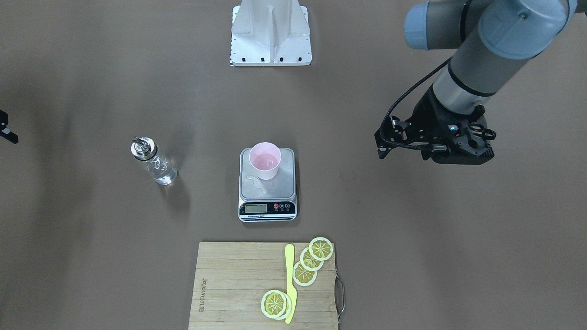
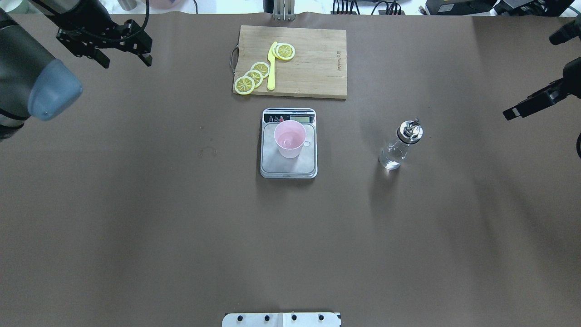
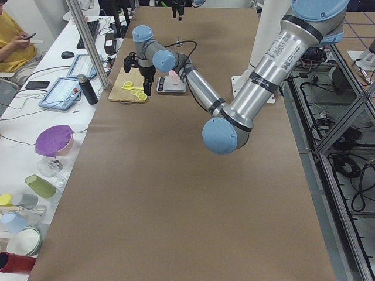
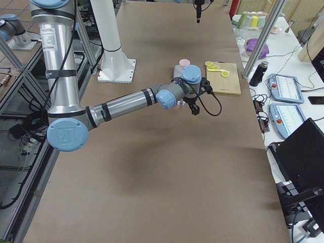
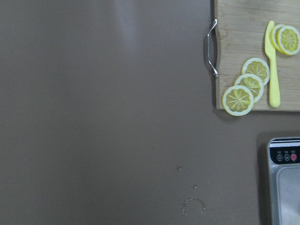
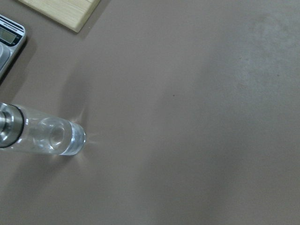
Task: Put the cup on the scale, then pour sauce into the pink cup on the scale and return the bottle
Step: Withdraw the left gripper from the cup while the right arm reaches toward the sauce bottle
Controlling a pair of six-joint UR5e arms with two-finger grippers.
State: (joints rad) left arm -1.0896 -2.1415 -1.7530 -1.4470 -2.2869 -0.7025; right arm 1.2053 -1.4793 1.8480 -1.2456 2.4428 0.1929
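Observation:
The metal cap gets narrower and ends in a slim spout (image 1: 141, 142), so the sauce (image 1: 166, 178) will come out in a thin stream when I tip the glass bottle.
The pale pink cup (image 1: 264, 160) stands upright on the far part of the steel scale (image 1: 284, 183) and has a little clear liquid in its bottom. A small puddle (image 1: 259, 183) lies on the platform beside it. The glass bottle (image 2: 399, 147) with its metal spout stands alone on the table on my right side, holding some clear sauce; it also shows in the right wrist view (image 6: 42, 136). My right gripper (image 2: 529, 77) is open and empty, raised away from the bottle at the table's right edge. My left gripper (image 2: 125, 56) is open and empty, high over the far left.
A wooden cutting board (image 2: 317, 59) with lemon slices (image 2: 254, 75) and a yellow knife (image 2: 271, 68) lies just beyond the scale. A few water drops (image 5: 194, 206) mark the brown table left of the scale. The robot base (image 1: 270, 32) stands at the near edge.

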